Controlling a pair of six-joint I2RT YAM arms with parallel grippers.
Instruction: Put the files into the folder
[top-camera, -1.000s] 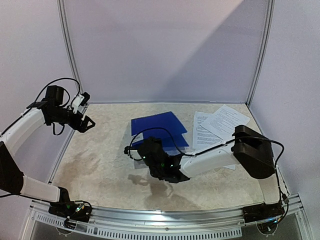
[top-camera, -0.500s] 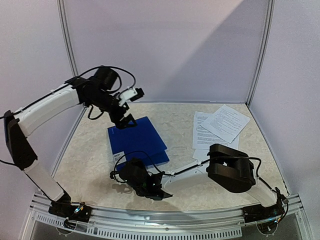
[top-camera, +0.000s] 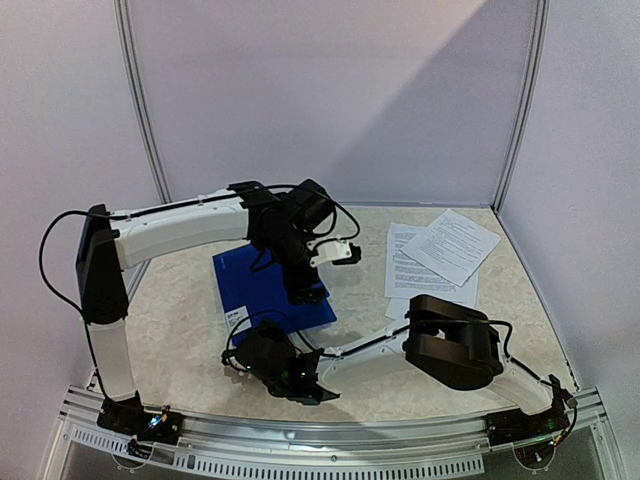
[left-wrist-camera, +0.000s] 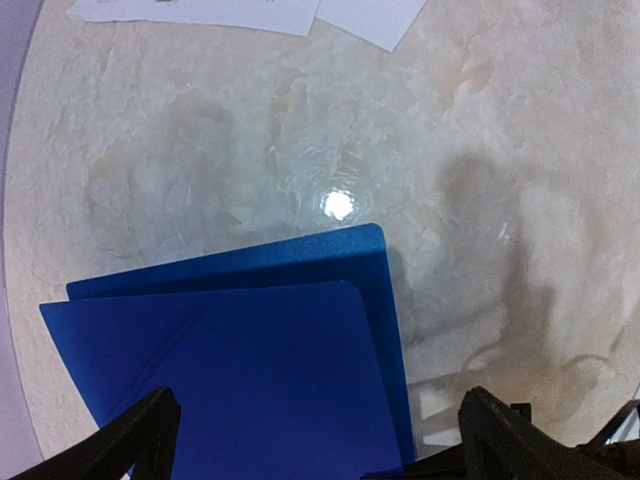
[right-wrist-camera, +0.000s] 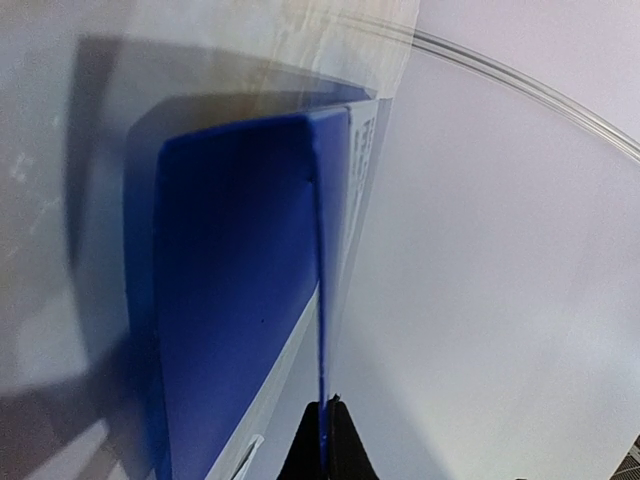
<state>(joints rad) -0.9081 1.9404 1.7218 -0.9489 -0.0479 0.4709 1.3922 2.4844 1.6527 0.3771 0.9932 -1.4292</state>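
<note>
My left gripper should back out and pinch the cover's edge (left-wrist-camera: 220, 291) facing the files, because its spread fingers hang over the blue cover's flat side (left-wrist-camera: 260, 390), inside that edge.
The blue folder (top-camera: 255, 280) lies on the table left of centre, its cover a little ajar in the left wrist view (left-wrist-camera: 240, 380). My right gripper (top-camera: 238, 352) is at the folder's near edge and is shut on the thin edge of its blue cover (right-wrist-camera: 322, 440). My left gripper (top-camera: 305, 290) hangs over the folder's right part, its fingers (left-wrist-camera: 140, 440) spread wide and empty above the cover. The files (top-camera: 440, 255), white printed sheets, lie in a loose stack at the back right, and their edges show in the left wrist view (left-wrist-camera: 200, 10).
The right arm's elbow (top-camera: 450, 340) lies low across the near middle of the table, close to the near edge of the files. The enclosure's walls stand at the back and on both sides. A metal rail (top-camera: 330, 440) runs along the near edge.
The right gripper has dragged the folder toward the near left. The left arm has swung from the far left to above the folder.
</note>
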